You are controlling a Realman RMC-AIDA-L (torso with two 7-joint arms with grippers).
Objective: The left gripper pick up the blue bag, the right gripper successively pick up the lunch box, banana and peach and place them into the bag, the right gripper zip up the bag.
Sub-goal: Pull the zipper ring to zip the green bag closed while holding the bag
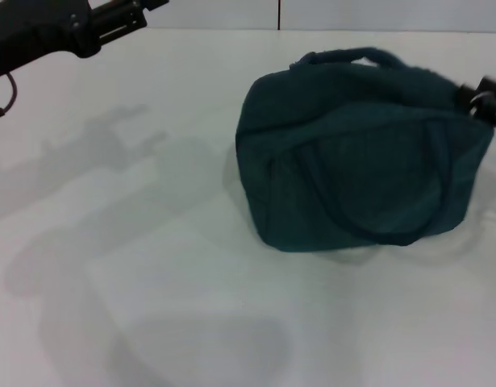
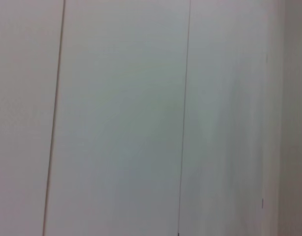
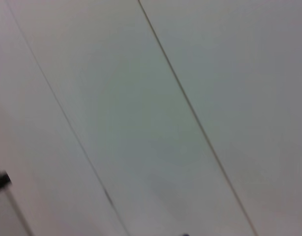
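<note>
The blue bag is slanted, with its upper corner [image 1: 456, 95] stretching toward my right gripper. Next, my right gripper moves the bag back to the table's middle before it lets go of the bag.
The blue bag [image 1: 356, 149] sits upright on the white table [image 1: 110, 242], right of centre, with one loop handle hanging down its front and the other arched over its top. My right gripper [image 1: 485, 98] shows only as a black tip at the picture's right edge, against the bag's upper right end. My left gripper [image 1: 122, 20] hangs high at the far left, well clear of the bag. The lunch box, banana and peach are out of view. Both wrist views show pale flat panels with thin seams, and the right one also shows a black tip at its left edge.
A pale wall with a vertical seam [image 1: 278, 14] runs behind the table's far edge. The arms cast soft shadows [image 1: 94, 161] on the tabletop left of the bag.
</note>
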